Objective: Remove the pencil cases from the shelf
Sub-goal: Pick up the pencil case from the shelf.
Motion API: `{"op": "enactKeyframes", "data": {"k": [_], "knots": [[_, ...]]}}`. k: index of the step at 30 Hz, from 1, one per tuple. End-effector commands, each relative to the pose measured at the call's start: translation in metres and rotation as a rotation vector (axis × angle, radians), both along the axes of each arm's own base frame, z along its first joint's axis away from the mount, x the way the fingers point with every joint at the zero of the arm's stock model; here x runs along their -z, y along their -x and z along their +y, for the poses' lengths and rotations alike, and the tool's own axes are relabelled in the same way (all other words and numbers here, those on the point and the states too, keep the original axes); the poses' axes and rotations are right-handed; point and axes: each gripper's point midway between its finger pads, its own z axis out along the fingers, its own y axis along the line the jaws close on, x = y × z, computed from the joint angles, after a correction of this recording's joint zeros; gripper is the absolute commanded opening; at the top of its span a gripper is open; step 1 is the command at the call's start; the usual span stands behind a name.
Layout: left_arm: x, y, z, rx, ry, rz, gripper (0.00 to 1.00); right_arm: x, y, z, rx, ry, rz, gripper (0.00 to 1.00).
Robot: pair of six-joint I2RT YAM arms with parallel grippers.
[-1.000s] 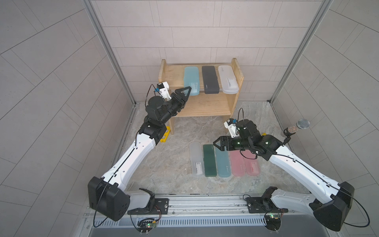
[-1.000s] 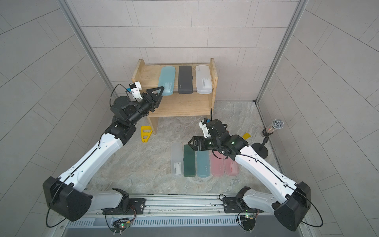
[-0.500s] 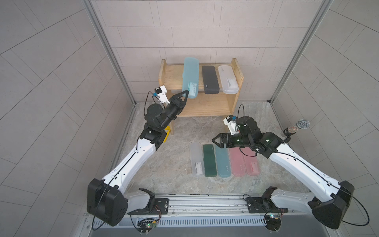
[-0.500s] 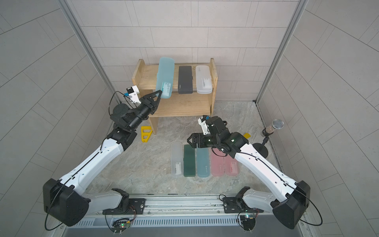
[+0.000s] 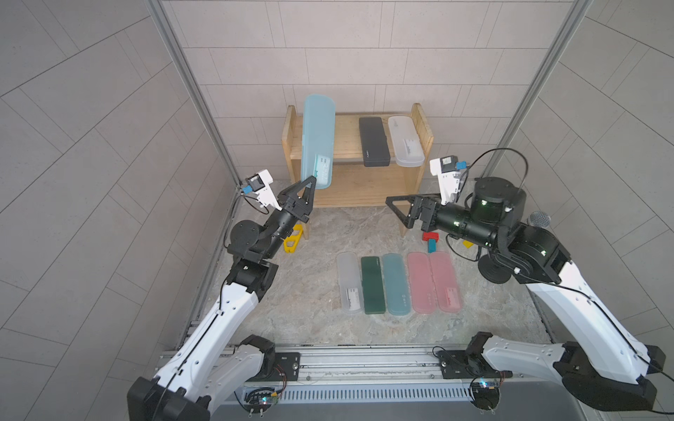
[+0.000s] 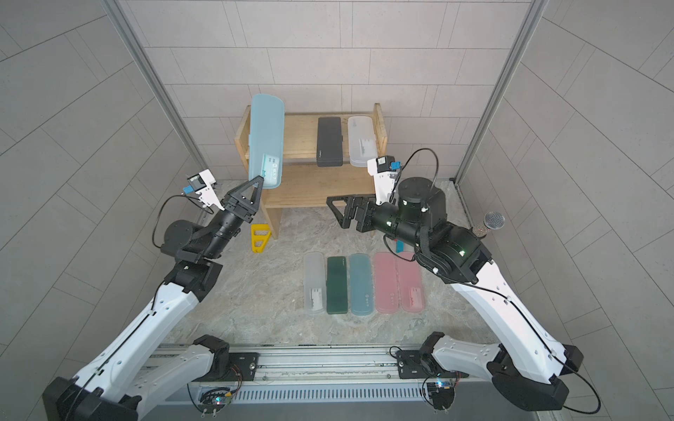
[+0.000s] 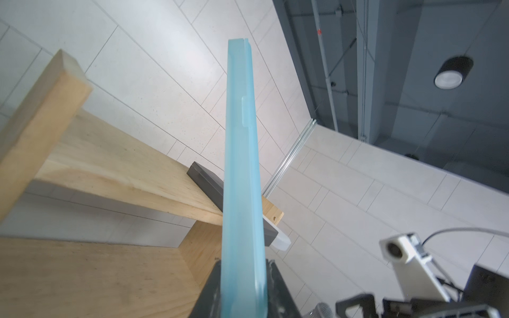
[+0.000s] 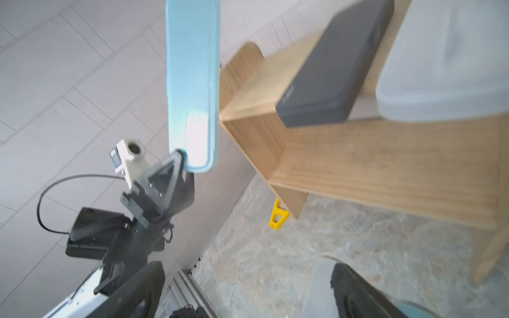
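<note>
I should pull the light teal case back so my right gripper can take it by the middle, because my left gripper is holding the case upright by its near end.
The pine shelf stands at the back wall. A black pencil case and a frosted white one lie on its top tier. My left gripper is shut on the near end of a light teal case, held upright in front of the shelf's left side. In the left wrist view the case rises edge-on from between the jaws. My right gripper hovers open and empty before the shelf's right leg. On the floor lie frosted white, dark green, teal and two pink cases.
A yellow triangular frame lies by the shelf's left leg. Small red and blue blocks sit under my right arm. A microphone on a round stand is at the right wall. Tiled walls close in on both sides.
My left gripper shut on the light teal case, lifted it off the top tier and tipped it upright. My right gripper rose from the floor row toward the shelf and opened wider.
</note>
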Motion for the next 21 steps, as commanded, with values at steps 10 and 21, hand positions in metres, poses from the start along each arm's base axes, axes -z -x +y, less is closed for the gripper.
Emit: {"op": "enactKeyframes", "data": {"k": [10, 21], "knots": [[0.010, 0.042, 0.017, -0.180, -0.327, -0.185, 0.00, -0.028, -0.044, 0.089, 0.005, 0.063, -0.062, 1.00], [0.017, 0.051, 0.023, -0.209, -0.352, -0.205, 0.00, -0.033, -0.055, 0.145, -0.078, 0.026, -0.049, 1.00]]}}
